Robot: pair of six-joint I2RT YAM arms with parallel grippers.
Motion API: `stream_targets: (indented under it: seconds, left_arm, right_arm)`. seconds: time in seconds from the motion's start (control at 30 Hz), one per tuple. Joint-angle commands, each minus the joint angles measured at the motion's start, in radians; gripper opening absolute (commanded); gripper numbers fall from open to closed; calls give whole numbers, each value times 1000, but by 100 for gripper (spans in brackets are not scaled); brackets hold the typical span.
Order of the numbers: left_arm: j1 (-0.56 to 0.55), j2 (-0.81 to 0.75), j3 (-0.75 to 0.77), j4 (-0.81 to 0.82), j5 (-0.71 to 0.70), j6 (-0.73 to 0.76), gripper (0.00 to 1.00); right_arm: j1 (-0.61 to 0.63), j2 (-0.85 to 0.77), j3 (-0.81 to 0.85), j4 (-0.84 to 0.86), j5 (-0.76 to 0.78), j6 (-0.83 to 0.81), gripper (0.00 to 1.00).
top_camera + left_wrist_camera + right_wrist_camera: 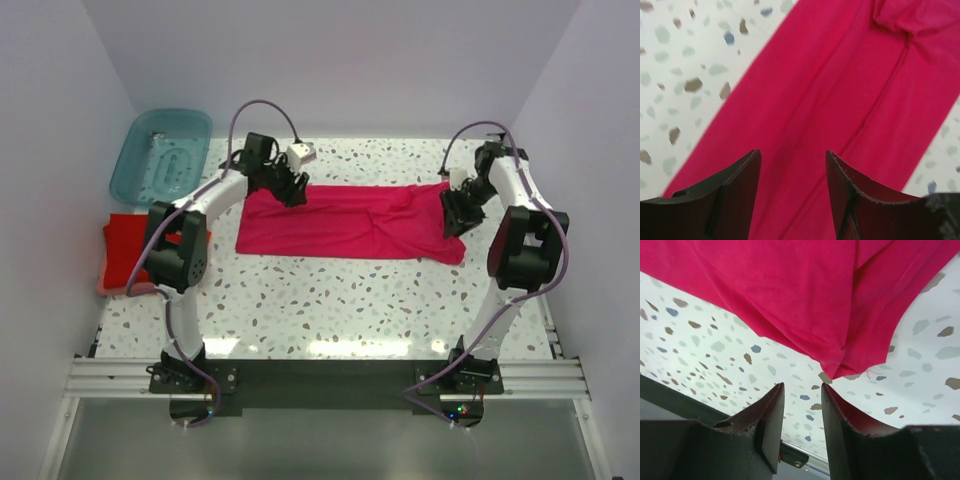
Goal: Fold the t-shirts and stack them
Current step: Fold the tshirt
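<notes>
The long magenta-pink strip [342,222] is lying crosswise, parallel to the bar, so the robot's left hand should pinch the strip's near edge at its end [264,245] and swing it toward the bar.
A magenta-pink t-shirt [350,222] lies on the table as a long folded strip. My left gripper [292,190] hovers over its left end, open, with only cloth [840,100] showing below the gap between its fingers [792,155]. My right gripper [458,215] is at the strip's right end, open, and the shirt's corner [845,367] lies just beyond its fingertips [802,387]; nothing is between them. A red folded t-shirt [125,250] lies at the table's left edge, with a paler orange edge under it.
A translucent teal tub [162,152] stands at the back left corner. A small white wrist camera sits on the left gripper. White walls close in the table on three sides. The aluminium rail [320,375] carrying both arm bases runs along the near edge.
</notes>
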Motion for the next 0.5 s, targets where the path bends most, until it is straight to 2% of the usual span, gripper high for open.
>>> stream_targets:
  seconds: [0.0, 0.13, 0.3, 0.4, 0.47]
  left_arm:
    - [43, -68, 12, -347, 103, 117, 60]
    - [80, -103, -65, -434, 66, 227, 61]
    - [110, -111, -156, -471, -1, 287, 62]
    - [127, -109, -188, -433, -62, 292, 60]
    - [135, -103, -191, -423, -81, 299, 59]
  right_arm:
    - [4, -31, -77, 32, 83, -71, 39]
    - [1, -19, -123, 94, 149, -69, 39]
    - [-6, 41, -117, 106, 161, -57, 35]
    - [-6, 70, -101, 121, 169, -40, 26]
    - [-6, 100, -69, 117, 173, -35, 15]
